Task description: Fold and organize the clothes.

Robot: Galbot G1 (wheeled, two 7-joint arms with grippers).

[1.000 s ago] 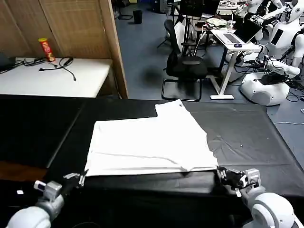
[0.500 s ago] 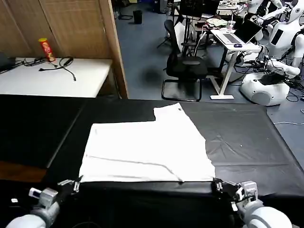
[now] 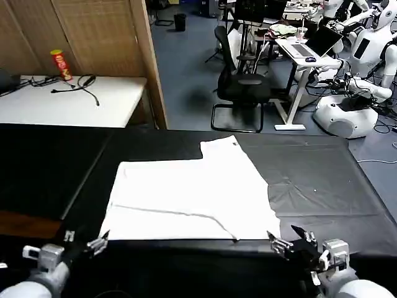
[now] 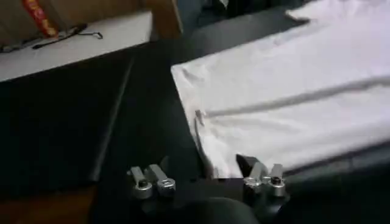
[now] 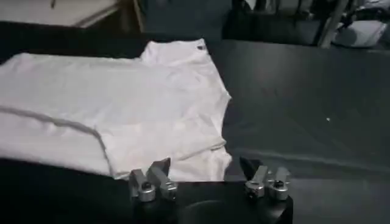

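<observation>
My gripper will find a printed front hidden underneath when it turns over the partly folded white T-shirt point(image 3: 192, 189), because only plain cloth point(image 3: 164, 183) shows on it.
The clothes are one white T-shirt point(image 3: 192, 192) lying flat and partly folded on the black tablecloth point(image 3: 322, 186), with a sleeve sticking out at the far side. My left gripper point(image 3: 85, 240) hovers open just off the shirt's near left corner, holding nothing. My right gripper point(image 3: 286, 238) stands open just off the near right corner, also with nothing in it. In the left wrist view the shirt point(image 4: 286, 97) lies past the open left gripper point(image 4: 204, 167). The right wrist view has the shirt's shoulder end and folded sleeve just beyond the open right gripper point(image 5: 206, 165).
A white side table point(image 3: 68, 102) with a red can point(image 3: 61, 65) and cables stands at the back left beside a wooden partition point(image 3: 99, 37). Behind the table are an office chair point(image 3: 239, 87), a desk and other robots point(image 3: 353, 112).
Both grippers have let go of the shirt's near corners, opened, and drawn back toward me. The shirt was pulled slightly nearer and now lies flat.
</observation>
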